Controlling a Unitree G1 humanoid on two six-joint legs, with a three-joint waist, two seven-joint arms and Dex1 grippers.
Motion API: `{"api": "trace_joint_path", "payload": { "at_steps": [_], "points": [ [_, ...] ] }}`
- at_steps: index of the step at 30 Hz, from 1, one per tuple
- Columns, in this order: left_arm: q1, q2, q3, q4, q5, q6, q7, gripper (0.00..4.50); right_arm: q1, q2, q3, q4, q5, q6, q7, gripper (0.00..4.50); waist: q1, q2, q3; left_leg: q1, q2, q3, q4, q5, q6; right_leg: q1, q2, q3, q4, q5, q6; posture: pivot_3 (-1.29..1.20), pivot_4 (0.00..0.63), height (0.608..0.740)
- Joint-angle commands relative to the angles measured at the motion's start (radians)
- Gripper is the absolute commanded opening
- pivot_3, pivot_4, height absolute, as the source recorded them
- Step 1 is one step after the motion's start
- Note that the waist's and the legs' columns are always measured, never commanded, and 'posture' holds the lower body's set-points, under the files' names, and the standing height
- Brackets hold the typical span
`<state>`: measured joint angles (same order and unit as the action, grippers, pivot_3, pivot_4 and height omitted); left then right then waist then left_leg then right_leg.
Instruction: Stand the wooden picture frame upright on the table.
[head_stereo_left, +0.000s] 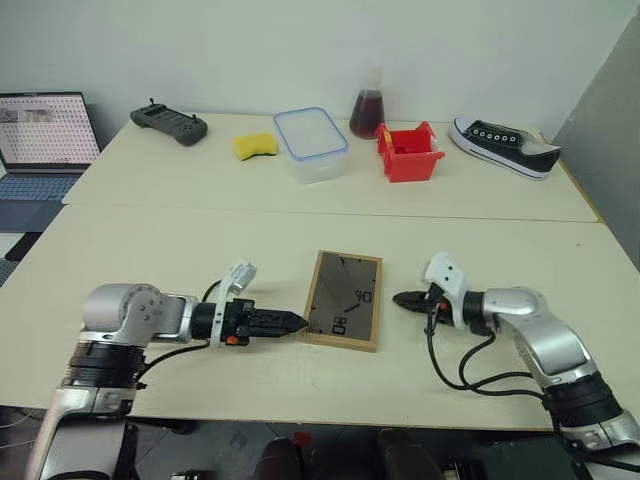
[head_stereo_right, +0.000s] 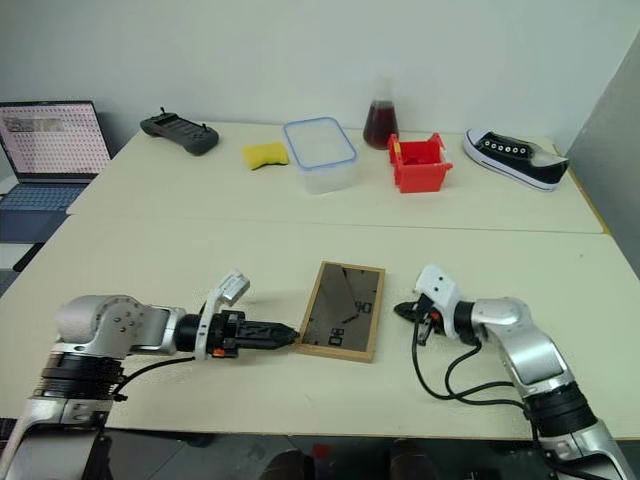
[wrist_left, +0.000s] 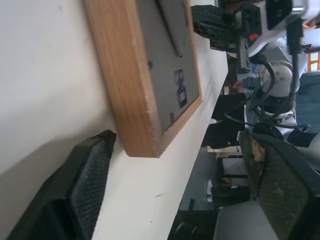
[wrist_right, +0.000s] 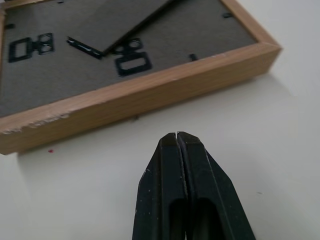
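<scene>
The picture frame lies face down on the table, so my left gripper should hold the frame's near corner (head_stereo_left: 312, 336) and lift it before my right gripper takes hold of the frame's side.
The wooden picture frame (head_stereo_left: 343, 298) lies flat on the table (head_stereo_left: 180, 250) with its dark back panel and folded stand facing up. My left gripper (head_stereo_left: 295, 322) points at the frame's near left corner. In the left wrist view its fingers (wrist_left: 90, 170) stand wide open, with the light-wood corner (wrist_left: 135, 115) just ahead of them and nothing held. My right gripper (head_stereo_left: 400, 299) lies a short way off the frame's right edge, pointing at it. Its fingertips (wrist_right: 170, 142) are pressed together, shut on nothing, with a strip of bare table between them and the frame (wrist_right: 125, 75).
Across the table's seam at the back stand a black controller (head_stereo_left: 168, 123), a yellow sponge (head_stereo_left: 255, 146), a clear lidded box (head_stereo_left: 311, 143), a flask of dark red liquid (head_stereo_left: 367, 105), a red bin (head_stereo_left: 408, 152) and a shoe (head_stereo_left: 505, 146). A laptop (head_stereo_left: 40, 140) sits far left.
</scene>
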<state>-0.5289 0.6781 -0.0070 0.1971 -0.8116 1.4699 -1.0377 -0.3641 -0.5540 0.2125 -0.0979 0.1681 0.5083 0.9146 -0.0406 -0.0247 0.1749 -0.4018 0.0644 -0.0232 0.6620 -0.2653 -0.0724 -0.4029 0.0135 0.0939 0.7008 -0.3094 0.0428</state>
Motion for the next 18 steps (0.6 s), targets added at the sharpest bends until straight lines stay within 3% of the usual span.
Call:
{"api": "trace_joint_path", "payload": {
  "at_steps": [1,12,18],
  "points": [
    [0.001,-0.052,-0.069,0.062,0.066,-0.091,0.016,4.48,-0.051,0.068,0.036,0.026,-0.022,-0.013,-0.048,0.00,0.001,0.002,-0.001,0.001,0.000,0.000,0.000,0.000,0.000,0.001,0.000,0.000,0.000,0.000,0.000,0.00,0.150,0.740],
    [0.010,-0.177,-0.010,-0.014,0.020,-0.038,0.105,4.48,-0.080,0.135,0.046,0.034,-0.017,0.019,-0.073,0.00,0.023,0.007,-0.005,0.007,-0.003,-0.003,0.001,0.000,0.000,0.014,-0.003,-0.005,-0.005,0.000,0.000,0.00,0.150,0.740],
    [0.027,-0.190,0.065,-0.009,0.012,-0.024,0.152,3.42,-0.065,0.126,0.040,0.045,-0.023,0.010,-0.082,0.00,0.013,0.007,-0.005,0.007,-0.002,-0.004,0.001,0.000,0.000,0.013,-0.003,-0.005,-0.005,0.000,0.000,0.00,0.150,0.740]
  ]
}}
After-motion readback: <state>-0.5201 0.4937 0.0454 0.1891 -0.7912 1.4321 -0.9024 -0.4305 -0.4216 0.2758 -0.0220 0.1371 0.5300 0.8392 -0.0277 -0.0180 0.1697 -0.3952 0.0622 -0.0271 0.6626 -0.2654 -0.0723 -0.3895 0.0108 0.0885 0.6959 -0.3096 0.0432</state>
